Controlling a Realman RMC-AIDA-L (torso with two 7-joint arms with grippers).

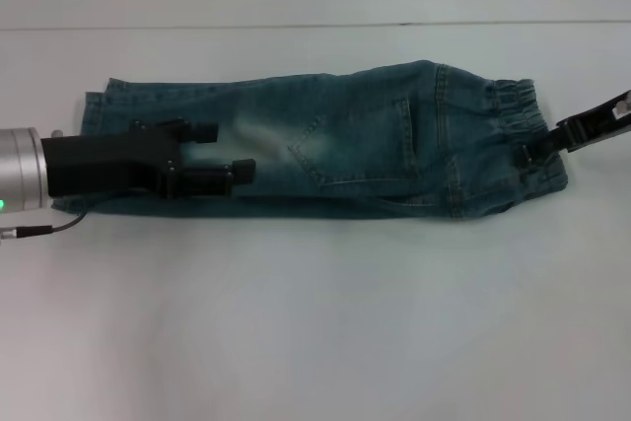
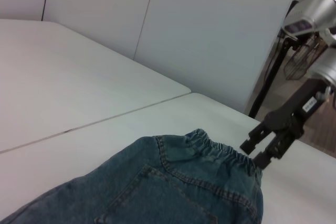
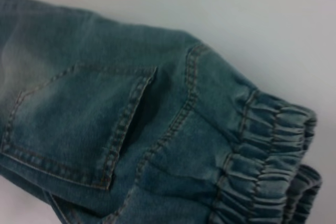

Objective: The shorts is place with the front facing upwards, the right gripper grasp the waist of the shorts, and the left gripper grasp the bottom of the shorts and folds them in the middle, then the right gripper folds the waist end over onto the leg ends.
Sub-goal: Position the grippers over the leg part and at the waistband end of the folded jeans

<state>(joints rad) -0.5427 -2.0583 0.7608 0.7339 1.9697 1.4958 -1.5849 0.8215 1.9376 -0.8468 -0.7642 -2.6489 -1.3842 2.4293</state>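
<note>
The shorts lie folded lengthwise, and a back pocket (image 1: 363,145) faces up. I expect the hidden matching pocket to turn up when I fold the waist (image 1: 521,117) over.
The denim shorts (image 1: 365,135) lie folded lengthwise into a long strip across the white table (image 1: 315,322). The gathered waist of the shorts (image 1: 513,105) (image 2: 220,148) (image 3: 268,156) points right, and the bottom of the shorts, the leg ends (image 1: 96,110), points left. My left gripper (image 1: 222,150) hovers open over the leg half, beside the pale faded patch (image 1: 261,135), holding nothing. My right gripper (image 1: 530,152) (image 2: 261,152) sits at the outer edge of the waistband. Its fingers are apart and nothing shows between them.
A back pocket (image 1: 360,150) (image 3: 79,119) faces up mid-strip. A table seam (image 1: 296,27) runs along the far side. Grey wall panels (image 2: 210,30) stand beyond the table. A cable (image 1: 44,230) trails under my left wrist.
</note>
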